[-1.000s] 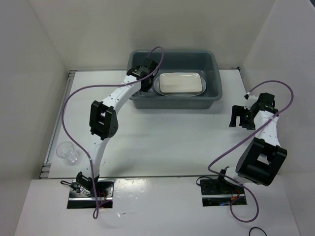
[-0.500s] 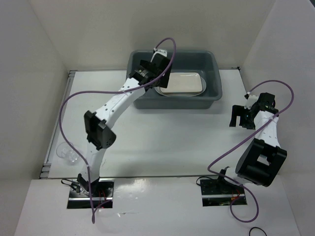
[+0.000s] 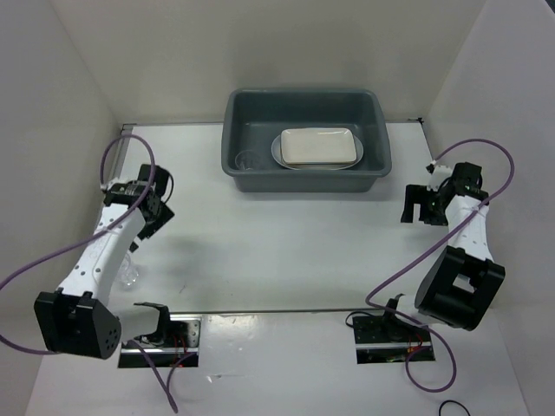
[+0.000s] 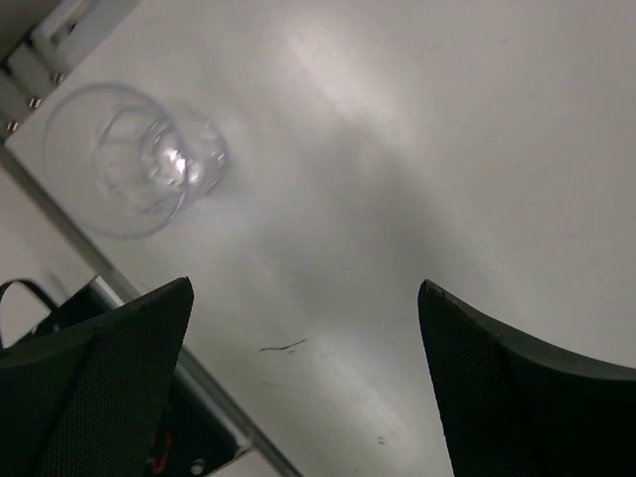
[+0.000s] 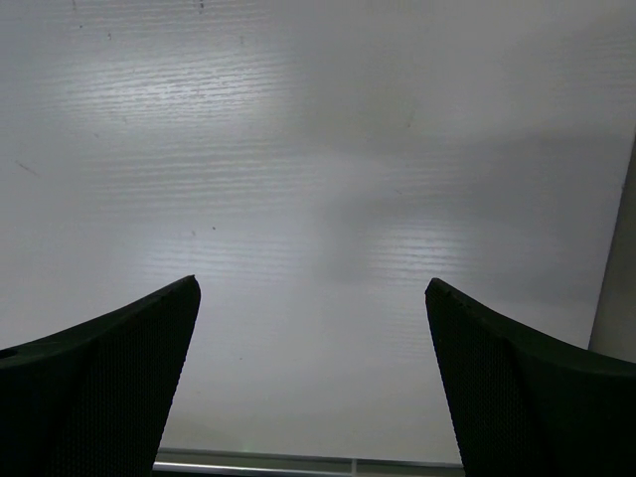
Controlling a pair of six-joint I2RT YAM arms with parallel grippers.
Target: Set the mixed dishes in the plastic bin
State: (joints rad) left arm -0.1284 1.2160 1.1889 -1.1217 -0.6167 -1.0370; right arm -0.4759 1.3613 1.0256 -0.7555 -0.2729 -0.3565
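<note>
My left gripper is open off to the side of the clear glass cup, whose opening (image 4: 114,161) faces up, so it should move over to the cup and keep going down toward the cup's rim (image 4: 185,179) until the fingers are on both sides of the rim.
The dark grey plastic bin (image 3: 381,147) stands at the back centre. Inside it a cream rounded-rectangle plate (image 3: 319,146) lies on a white platter, and a small clear glass cup (image 3: 247,160) sits in its left end. Another clear glass cup (image 3: 130,276) (image 4: 129,159) rests on the table at the near left, partly behind my left arm. My left gripper (image 3: 149,217) (image 4: 304,288) hovers open over the bare table just right of that cup, holding nothing. My right gripper (image 3: 418,211) (image 5: 313,283) hangs open and empty right of the bin.
White walls close in the table on the left, back and right. A metal rail (image 4: 60,234) runs along the table's left edge by the cup. The arm bases (image 3: 160,334) sit at the near edge.
My left arm has left the bin, opened its jaws and swung back to the near left above the table cup. A glass cup now sits in the bin. The right arm has not moved.
</note>
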